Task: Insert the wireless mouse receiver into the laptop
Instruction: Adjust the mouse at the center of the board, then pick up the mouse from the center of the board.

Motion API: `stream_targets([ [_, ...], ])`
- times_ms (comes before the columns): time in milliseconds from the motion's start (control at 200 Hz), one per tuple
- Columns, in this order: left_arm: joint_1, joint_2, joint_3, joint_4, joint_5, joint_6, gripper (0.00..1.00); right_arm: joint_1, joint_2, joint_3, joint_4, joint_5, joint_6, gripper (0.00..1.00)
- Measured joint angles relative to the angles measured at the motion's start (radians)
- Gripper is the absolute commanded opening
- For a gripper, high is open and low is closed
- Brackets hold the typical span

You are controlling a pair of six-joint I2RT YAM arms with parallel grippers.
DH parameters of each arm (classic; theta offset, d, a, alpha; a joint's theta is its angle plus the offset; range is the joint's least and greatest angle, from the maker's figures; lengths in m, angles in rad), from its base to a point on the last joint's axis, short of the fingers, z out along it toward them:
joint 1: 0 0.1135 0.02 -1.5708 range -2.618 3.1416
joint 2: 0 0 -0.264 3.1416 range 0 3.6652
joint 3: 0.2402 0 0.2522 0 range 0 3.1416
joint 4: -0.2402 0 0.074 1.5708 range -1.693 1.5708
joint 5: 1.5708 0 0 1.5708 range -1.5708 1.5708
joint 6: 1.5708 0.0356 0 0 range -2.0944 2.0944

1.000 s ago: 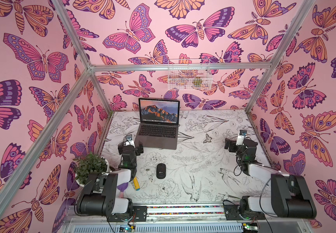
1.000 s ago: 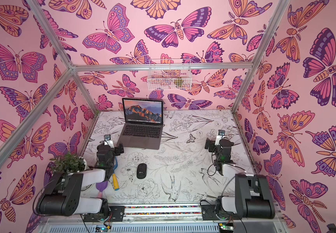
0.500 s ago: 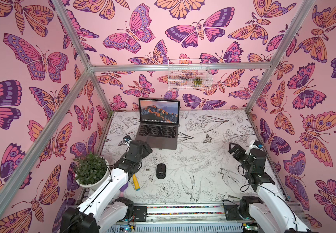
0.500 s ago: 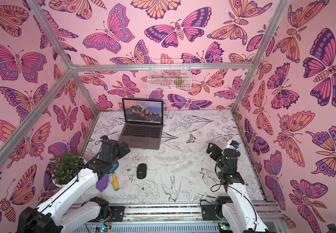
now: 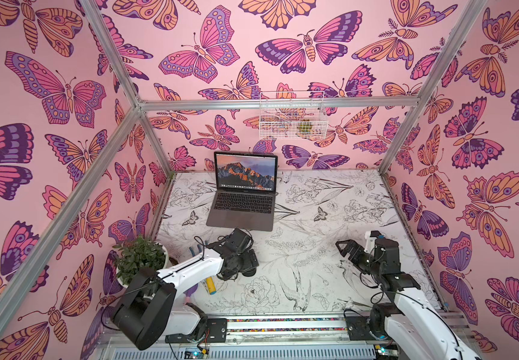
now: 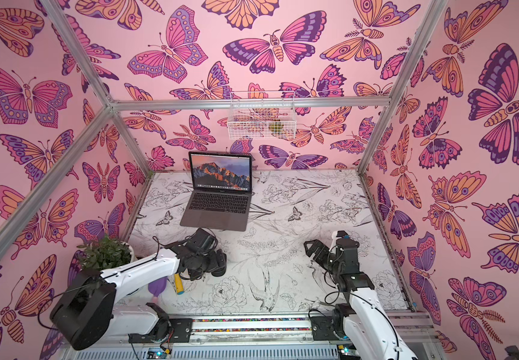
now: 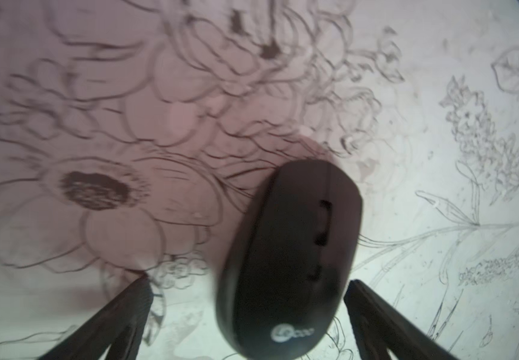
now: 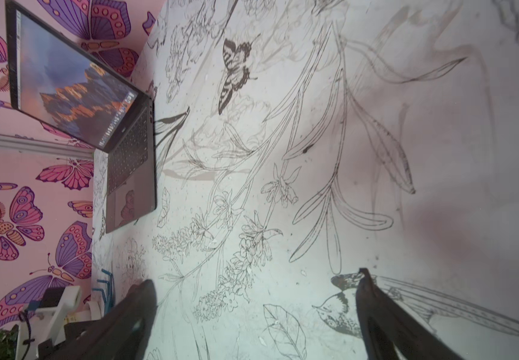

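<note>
My right gripper should take the mouse and pass it, turned on edge, to my left gripper, because it lies with its logo up and its bottom side hidden.
The laptop stands open at the back of the table, slim and dark grey, with an orange mountain picture on its screen; the right wrist view also shows the laptop. The wireless mouse receiver is out of view. A black oval mouse with a round white logo lies on the table. My left gripper hangs over it, open, one finger on either side and not touching. In both top views the gripper mostly covers the mouse. My right gripper is open over bare table at the right.
A potted plant stands at the front left by the left arm. A blue hand rake with a yellow handle, and a purple item, lie under that arm. A white wire basket hangs on the back wall. Metal frame posts border the table.
Both arms have unfolded from their tucked poses. The left gripper swung right and forward over the mouse. The right gripper sank and moved toward the table's middle. Both stayed open.
</note>
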Motion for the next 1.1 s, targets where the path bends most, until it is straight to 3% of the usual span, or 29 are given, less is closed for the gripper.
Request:
stream_targets([
  [295,-0.161,0.223,0.191,0.119,0.206,-0.003,1.0,0.279,0.136,0.011,0.018,0.119,-0.05,0.99],
  [396,-0.196,0.257,0.233,0.153,0.222,0.008,1.0,0.41,0.206,0.027,0.062,0.165,-0.093,0.99],
  [541,-0.201,0.138,0.166,0.133,0.09,-0.034,1.0,0.603,0.333,0.052,0.192,0.208,-0.209,0.99],
  [761,-0.175,-0.094,0.114,-0.044,-0.151,-0.082,1.0,0.807,0.678,0.232,0.353,0.216,-0.501,0.99],
  [936,-0.113,-0.193,0.114,-0.187,-0.28,-0.077,1.0,0.845,0.855,0.346,0.413,0.205,-0.672,0.99],
  [1102,-0.033,-0.269,0.105,-0.237,-0.328,-0.059,1.0,0.845,0.958,0.428,0.406,0.2,-0.781,0.97],
])
